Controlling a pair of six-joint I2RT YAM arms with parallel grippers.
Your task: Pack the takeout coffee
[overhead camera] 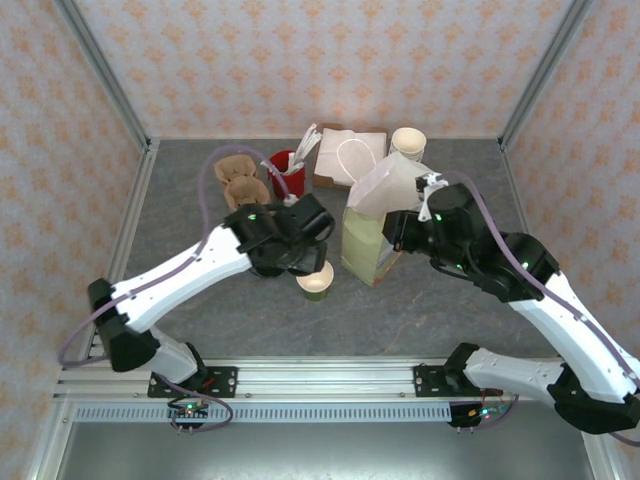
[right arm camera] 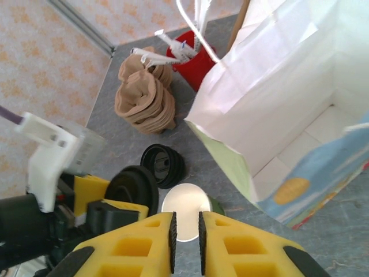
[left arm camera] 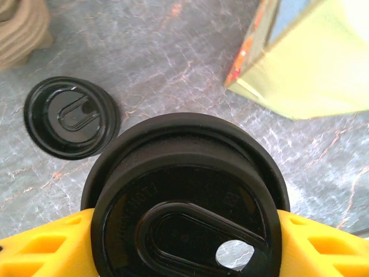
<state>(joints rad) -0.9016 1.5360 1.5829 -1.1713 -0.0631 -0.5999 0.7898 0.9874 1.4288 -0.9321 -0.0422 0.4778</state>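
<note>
The black lid's drinking hole point(left arm camera: 234, 254) is facing up, so I should keep moving my left gripper toward the green cup's opening point(overhead camera: 316, 277) until the lid sits on the cup's rim.
A small dark green paper cup point(overhead camera: 315, 281) point(right arm camera: 185, 199) stands open on the table, cream inside and with no lid on it. My left gripper point(overhead camera: 303, 250) point(left arm camera: 184, 231) is shut on a round black lid point(left arm camera: 184, 190) point(right arm camera: 132, 187), held just left of the cup and above the table. The white paper bag point(overhead camera: 372, 235) point(right arm camera: 277, 104) point(left arm camera: 311, 63) stands open to the cup's right. My right gripper point(right arm camera: 186, 216) hovers well right of the cup, by the bag's right side, its pads a narrow gap apart with nothing between them.
A low stack of black lids point(left arm camera: 72, 118) point(right arm camera: 164, 165) lies left of the cup. Brown pulp carriers point(overhead camera: 240, 180) point(right arm camera: 144, 95), a red holder of white sticks point(overhead camera: 288, 170) point(right arm camera: 193, 57), a brown box point(overhead camera: 350, 150) and stacked cream cups point(overhead camera: 408, 142) line the back.
</note>
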